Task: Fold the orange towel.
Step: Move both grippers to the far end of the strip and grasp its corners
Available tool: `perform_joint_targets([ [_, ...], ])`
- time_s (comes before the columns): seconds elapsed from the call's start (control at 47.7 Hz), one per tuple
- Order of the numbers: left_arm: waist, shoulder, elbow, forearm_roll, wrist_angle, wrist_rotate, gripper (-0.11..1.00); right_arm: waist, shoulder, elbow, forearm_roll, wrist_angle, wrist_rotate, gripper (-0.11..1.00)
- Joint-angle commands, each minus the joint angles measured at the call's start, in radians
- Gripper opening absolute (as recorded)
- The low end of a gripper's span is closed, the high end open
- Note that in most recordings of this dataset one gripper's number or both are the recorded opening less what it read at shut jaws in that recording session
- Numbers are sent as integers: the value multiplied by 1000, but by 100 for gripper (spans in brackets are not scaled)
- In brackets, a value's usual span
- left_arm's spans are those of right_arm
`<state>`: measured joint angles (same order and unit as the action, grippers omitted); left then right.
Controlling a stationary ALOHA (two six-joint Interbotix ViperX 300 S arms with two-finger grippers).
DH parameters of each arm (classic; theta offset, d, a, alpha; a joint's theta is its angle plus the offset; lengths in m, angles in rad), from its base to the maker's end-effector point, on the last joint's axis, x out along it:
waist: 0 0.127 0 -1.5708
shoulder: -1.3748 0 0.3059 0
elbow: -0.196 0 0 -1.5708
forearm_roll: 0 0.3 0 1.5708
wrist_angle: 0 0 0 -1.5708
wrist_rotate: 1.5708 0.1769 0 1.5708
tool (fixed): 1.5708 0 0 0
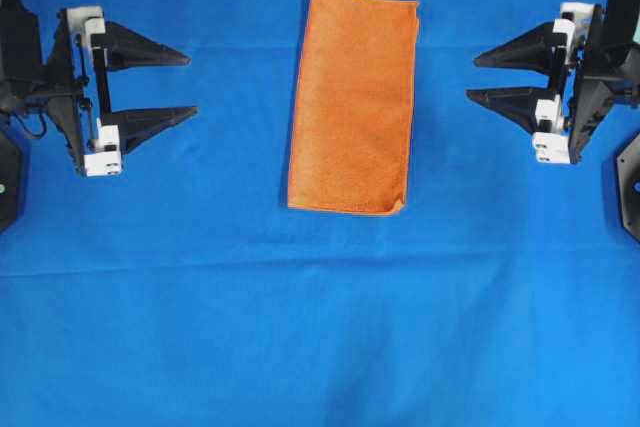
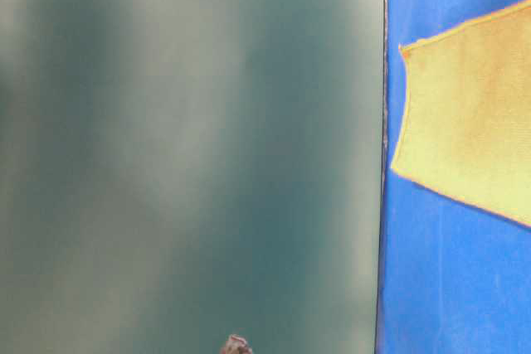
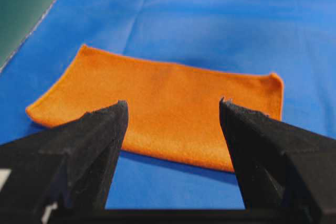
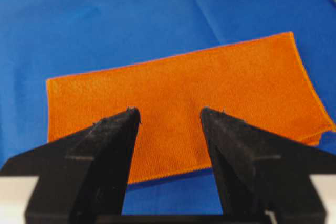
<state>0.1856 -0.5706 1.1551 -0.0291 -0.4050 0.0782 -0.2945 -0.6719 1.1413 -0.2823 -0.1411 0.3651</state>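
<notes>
I expect the orange towel's near half (image 1: 350,152) to stay in place under the towel's far edge when I fold that edge over, because the near half lies flat and spread (image 1: 338,199).
The orange towel (image 1: 353,100) lies flat in the middle of the blue cloth as a tall narrow rectangle, folded over, with layered edges showing at one corner. My left gripper (image 1: 190,84) is open to the left of it, fingers pointing at it, well apart from it. On the other side my right gripper (image 1: 474,78) is open too, facing the towel from the right with a gap between. In the left wrist view the towel (image 3: 163,103) lies ahead of the open gripper (image 3: 173,106). The right wrist view shows the towel (image 4: 184,95) beyond the open gripper (image 4: 170,113).
A large blue cloth (image 1: 320,327) covers the table. The table-level view is mostly filled by a blurred grey-green panel (image 2: 191,155), with a strip of blue cloth and a corner of the towel (image 2: 473,130) at its right.
</notes>
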Motion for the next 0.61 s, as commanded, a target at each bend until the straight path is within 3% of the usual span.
perform_joint_targets([
  [0.0,3,2,-20,0,-6,-2,65,3,3,-20,-2,-11,0,56],
  [0.293,5,25,-48,0,-18,0,65,-11,9,-34,0,-11,0,56],
  [0.587,106,311,-250,0,-14,2,66,-178,189,-115,-11,-9,-14,56],
])
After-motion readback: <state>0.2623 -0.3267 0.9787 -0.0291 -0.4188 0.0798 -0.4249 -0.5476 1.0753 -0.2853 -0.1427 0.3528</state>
